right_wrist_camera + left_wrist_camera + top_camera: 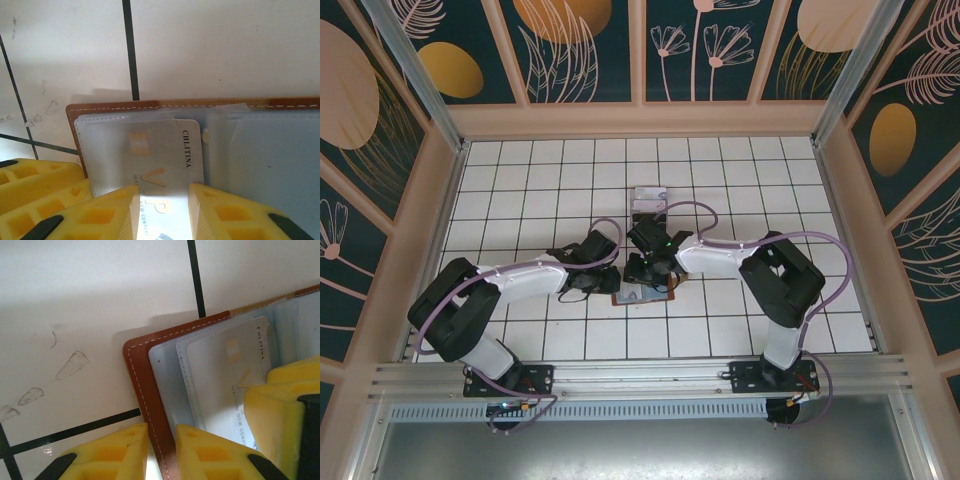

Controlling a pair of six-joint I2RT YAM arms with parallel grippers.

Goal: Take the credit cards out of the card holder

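The card's flat side (164, 197) has my right gripper's fingers on it, so next my right gripper moves back to the card's protruding edge (194, 155) while my left gripper holds the card holder still.
The brown card holder (642, 297) lies open on the white tiles between my two grippers. Its brown stitched edge (142, 385) runs down between the yellow jaws of my left gripper (161, 452), which are closed in on that edge. In the grey-blue sleeves sits a pale credit card (170, 150) printed CHLITINA and VIP, its right side sticking out of the clear pocket. My right gripper (163, 212) stands over this card with its jaws a little apart, the card showing between the tips. Its fingers (272, 415) also show beside the card (225, 375). Any other credit cards are hidden.
A clear plastic stand (648, 203) sits on the tiles just beyond the grippers. The left gripper's finger (35, 185) lies close to the holder's left corner. Wooden walls ring the tiled table (520, 180), with free tiles on both sides.
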